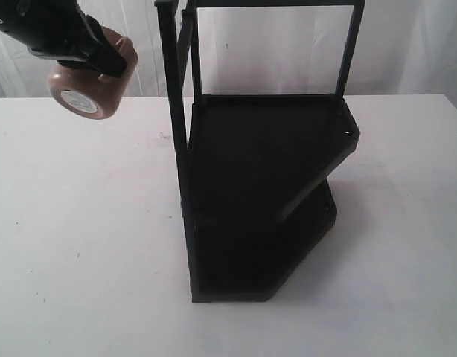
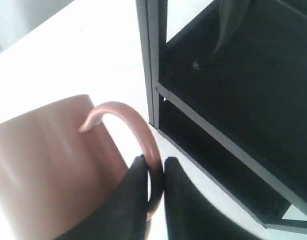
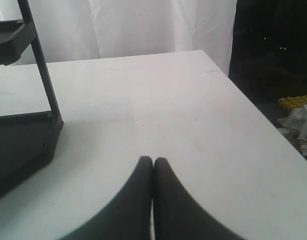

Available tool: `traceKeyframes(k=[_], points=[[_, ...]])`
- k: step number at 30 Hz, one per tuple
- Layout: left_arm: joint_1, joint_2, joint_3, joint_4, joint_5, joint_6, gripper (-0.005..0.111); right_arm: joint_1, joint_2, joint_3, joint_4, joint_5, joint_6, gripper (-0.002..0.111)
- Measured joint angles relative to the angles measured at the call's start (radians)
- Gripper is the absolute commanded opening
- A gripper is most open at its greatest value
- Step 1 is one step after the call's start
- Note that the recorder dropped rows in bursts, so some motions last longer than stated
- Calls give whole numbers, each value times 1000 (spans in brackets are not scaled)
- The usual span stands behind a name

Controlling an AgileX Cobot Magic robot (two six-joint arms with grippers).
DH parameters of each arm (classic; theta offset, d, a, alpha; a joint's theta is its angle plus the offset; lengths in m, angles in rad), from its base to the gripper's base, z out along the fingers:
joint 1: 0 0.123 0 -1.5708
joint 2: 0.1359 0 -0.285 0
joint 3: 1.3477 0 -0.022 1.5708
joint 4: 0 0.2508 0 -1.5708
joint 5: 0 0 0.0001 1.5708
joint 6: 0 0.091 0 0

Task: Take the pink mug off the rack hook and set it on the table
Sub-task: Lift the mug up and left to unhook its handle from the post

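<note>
Next, my left gripper turns the pink mug upright and lowers it beside the rack [image 1: 143, 202], because the mug hangs high with its base slanted [image 1: 79, 102] to the table.
The pink mug [image 1: 91, 88] hangs in the air at the upper left, tilted so the white sticker on its base faces the camera. My left gripper [image 1: 94, 56] is shut on its loop handle, well left of the black rack [image 1: 258, 193]. In the left wrist view the handle [image 2: 143, 135] is pinched between the two black fingers, left gripper [image 2: 156, 167], with the mug body [image 2: 48, 165] beside them and the rack [image 2: 233, 110] close by. The mug is clear of the rack and above the white table [image 1: 80, 238]. My right gripper [image 3: 153, 162] is shut on nothing, low over the table [image 3: 183, 115].
The black two-shelf rack stands in the middle of the table with tall posts [image 1: 169, 74]. Its corner shows in the right wrist view, rack [image 3: 18, 135]. A white curtain [image 3: 143, 25] hangs behind. The table's edge [image 3: 258, 110] drops off beside the right gripper.
</note>
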Motion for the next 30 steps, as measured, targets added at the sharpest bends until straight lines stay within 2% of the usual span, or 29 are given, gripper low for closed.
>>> traceKeyframes(k=[5, 8, 12, 16, 19, 23, 26, 30], points=[[2, -23, 8, 15, -12, -32, 0, 0, 0, 0, 0, 0, 0, 0], [2, -52, 78, -11, -108, -34, 0, 0, 0, 0, 0, 0, 0, 0], [2, -110, 279, -67, -389, -24, 0, 0, 0, 0, 0, 0, 0, 0], [2, -169, 511, -100, -735, -10, 0, 0, 0, 0, 0, 0, 0, 0], [2, -196, 643, -90, -949, -61, 0, 0, 0, 0, 0, 0, 0, 0], [2, -203, 712, 66, -1085, -301, 0, 0, 0, 0, 0, 0, 0, 0], [2, -203, 707, 271, -1108, -439, 0, 0, 0, 0, 0, 0, 0, 0], [2, -207, 674, 543, -1112, -528, 0, 0, 0, 0, 0, 0, 0, 0]])
